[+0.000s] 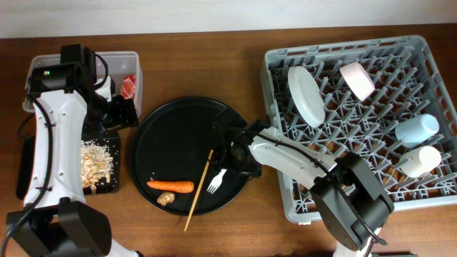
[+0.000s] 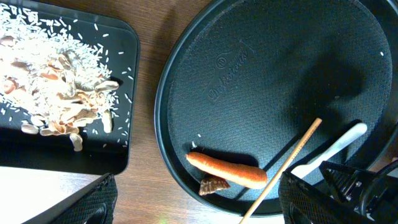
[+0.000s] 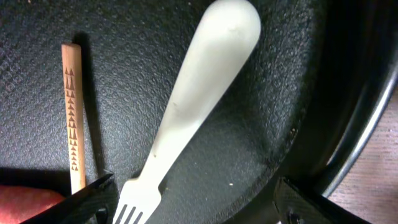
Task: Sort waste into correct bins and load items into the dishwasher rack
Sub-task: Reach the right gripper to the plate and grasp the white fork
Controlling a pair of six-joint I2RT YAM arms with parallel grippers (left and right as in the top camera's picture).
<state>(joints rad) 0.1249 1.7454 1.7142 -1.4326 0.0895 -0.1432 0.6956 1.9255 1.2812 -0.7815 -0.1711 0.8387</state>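
Observation:
The fork [image 3: 189, 93] slants off to one side of my right gripper's opening. I should move toward the chopstick and close on the fork's neck [image 3: 150, 177] before I lift.
The white fork [image 1: 216, 181] lies on the round black tray [image 1: 178, 135], also in the right wrist view [image 3: 193, 106]. My right gripper [image 1: 232, 153] [image 3: 193, 205] is open just above the fork, its fingers either side of the tines end. An orange carrot [image 1: 171, 186] [image 2: 227, 171] and a small brown lump [image 1: 165, 199] [image 2: 213, 185] lie on the tray's front. My left gripper [image 1: 123, 113] [image 2: 196, 208] is open and empty over the tray's left edge. The black rectangular tray [image 1: 107, 184] holds rice-like food bits [image 2: 50, 87]. The clear tub [image 1: 136, 61] holds a red-and-white wrapper [image 1: 128, 86].
A wooden chopstick [image 1: 200, 187] [image 3: 73, 112] lies across the round tray beside the fork. The grey dishwasher rack [image 1: 275, 64] at right holds the pale plate [image 1: 307, 95], pinkish bowl [image 1: 357, 80], light-blue cup [image 1: 418, 129] and white cup [image 1: 420, 160].

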